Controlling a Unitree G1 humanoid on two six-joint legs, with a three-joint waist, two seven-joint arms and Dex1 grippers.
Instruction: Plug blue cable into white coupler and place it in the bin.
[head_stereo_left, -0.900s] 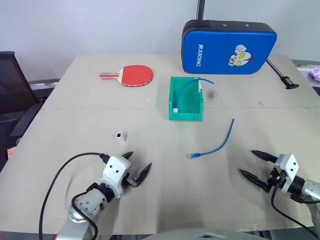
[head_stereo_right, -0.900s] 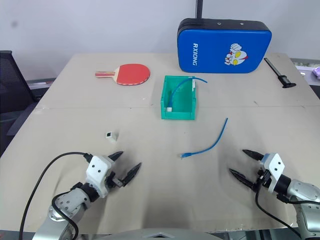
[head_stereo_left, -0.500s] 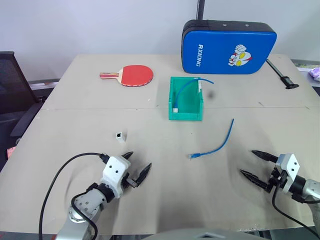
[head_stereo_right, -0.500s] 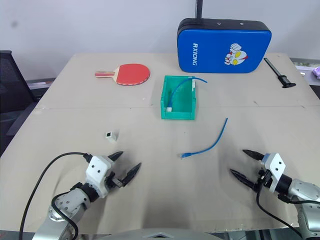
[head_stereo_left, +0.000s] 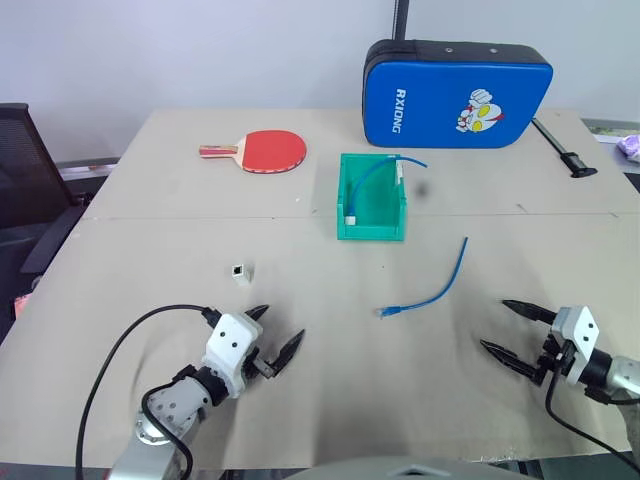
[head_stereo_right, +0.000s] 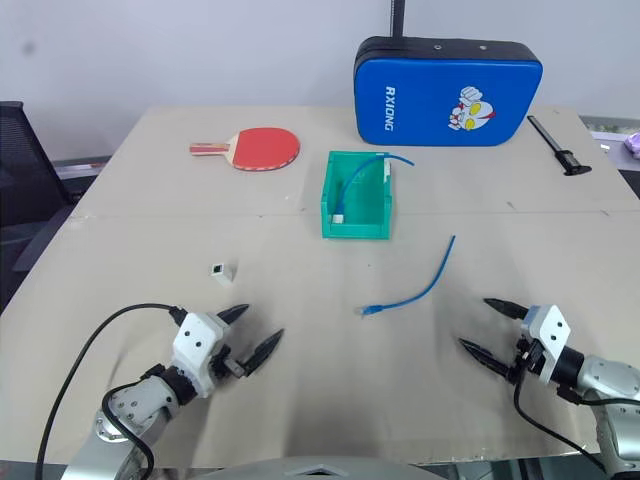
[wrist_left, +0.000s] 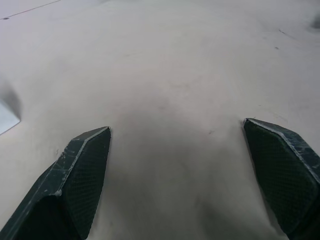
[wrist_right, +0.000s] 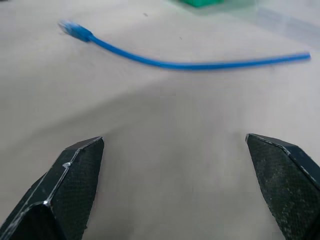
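Observation:
The blue cable lies in a smooth bow (head_stereo_left: 443, 293). I expect its tail (head_stereo_left: 462, 252) to hold that curve and stick out when I lift the plug end.
The blue cable (head_stereo_left: 436, 285) lies curved on the table, right of centre, and crosses the right wrist view (wrist_right: 185, 62). The tiny white coupler (head_stereo_left: 240, 271) stands on the table left of centre. The green bin (head_stereo_left: 372, 197) sits at mid table with another blue cable and a white block inside. My left gripper (head_stereo_left: 272, 335) hovers open near the front left, below the coupler, with nothing between its fingers. My right gripper (head_stereo_left: 505, 328) is open at the front right, a short way right of the cable's plug end.
A red table-tennis paddle (head_stereo_left: 265, 150) lies at the back left. A big blue padded shield (head_stereo_left: 456, 93) stands at the back, with a black tool (head_stereo_left: 565, 150) to its right. A black chair (head_stereo_left: 25, 190) stands beyond the table's left edge.

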